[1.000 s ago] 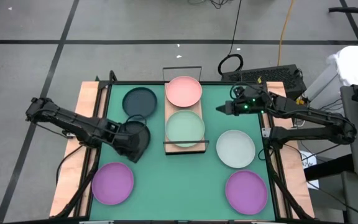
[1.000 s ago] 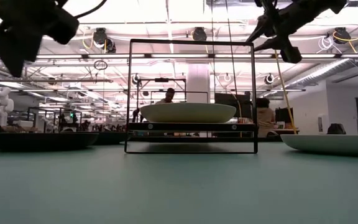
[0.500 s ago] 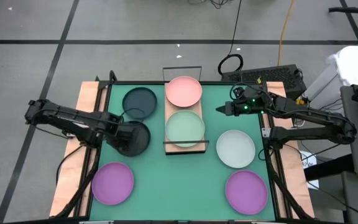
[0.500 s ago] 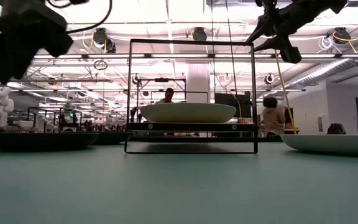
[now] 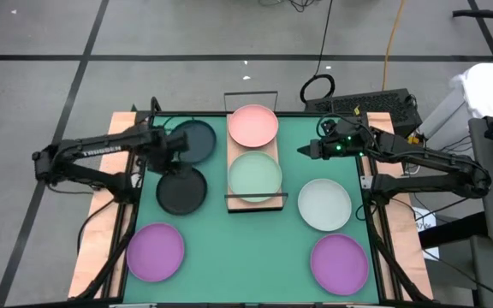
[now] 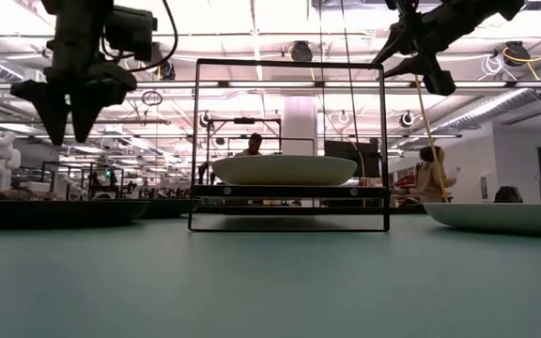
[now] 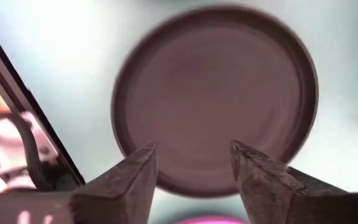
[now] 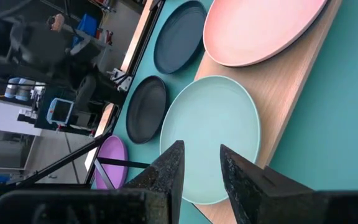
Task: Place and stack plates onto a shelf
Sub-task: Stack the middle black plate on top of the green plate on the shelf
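Note:
The near dark grey plate (image 5: 181,190) matches the mint plate's round outline (image 5: 255,174), so I expect it to cover the mint plate from above once I stack them.
Two dark grey plates lie flat on the green table: a near one (image 5: 182,191) and a far one (image 5: 195,139). My left gripper (image 5: 175,147) hangs open above the near plate, fingers pointing down (image 6: 66,115) and touching nothing. Its wrist view shows a dark grey plate (image 7: 216,99) below the fingers. On the shelf (image 5: 274,151) sit a pink plate (image 5: 253,125) and a mint plate (image 5: 255,175). My right gripper (image 5: 303,150) waits in the air right of the shelf, open (image 8: 201,165) and empty.
A whitish plate (image 5: 324,204) lies right of the shelf. Purple plates lie at the near left (image 5: 155,251) and near right (image 5: 339,263). Wooden rails (image 5: 122,162) line the table's sides. The shelf's black wire frame (image 6: 289,66) stands upright at its near end.
My left gripper has swung toward the table's far edge and rolled about its own axis, staying open. The near dark grey plate lies where it was.

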### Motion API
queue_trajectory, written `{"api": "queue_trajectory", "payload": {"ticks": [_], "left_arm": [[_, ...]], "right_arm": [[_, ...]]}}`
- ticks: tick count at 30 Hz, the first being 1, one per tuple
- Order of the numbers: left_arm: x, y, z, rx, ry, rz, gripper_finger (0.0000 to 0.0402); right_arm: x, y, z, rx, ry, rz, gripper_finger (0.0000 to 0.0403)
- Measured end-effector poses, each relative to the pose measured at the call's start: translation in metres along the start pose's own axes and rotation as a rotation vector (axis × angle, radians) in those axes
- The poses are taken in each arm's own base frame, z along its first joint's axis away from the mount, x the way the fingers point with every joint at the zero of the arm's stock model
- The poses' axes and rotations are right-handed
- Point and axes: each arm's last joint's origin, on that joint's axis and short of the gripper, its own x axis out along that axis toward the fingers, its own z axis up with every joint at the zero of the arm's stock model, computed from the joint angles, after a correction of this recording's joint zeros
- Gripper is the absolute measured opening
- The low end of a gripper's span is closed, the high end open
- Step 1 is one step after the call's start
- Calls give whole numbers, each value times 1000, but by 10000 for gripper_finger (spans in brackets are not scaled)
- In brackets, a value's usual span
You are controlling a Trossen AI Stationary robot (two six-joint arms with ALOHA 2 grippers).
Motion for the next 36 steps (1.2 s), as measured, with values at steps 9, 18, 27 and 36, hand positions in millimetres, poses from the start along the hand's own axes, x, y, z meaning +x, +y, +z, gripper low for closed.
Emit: {"api": "queue_trajectory", "payload": {"ticks": [9, 18, 27, 36], "left_arm": [[13, 10, 28, 64, 20, 48, 259], [41, 17, 37, 116, 50, 67, 259], [62, 24, 41, 131, -3, 27, 259], [86, 36, 34, 98, 19, 58, 259]], "right_arm": [[0, 0, 0, -3, -2, -2, 89], [0, 0, 0, -2, -1, 0, 89], [0, 0, 0, 12, 0, 0, 89], [0, 1, 2, 25, -31, 0, 89]]}}
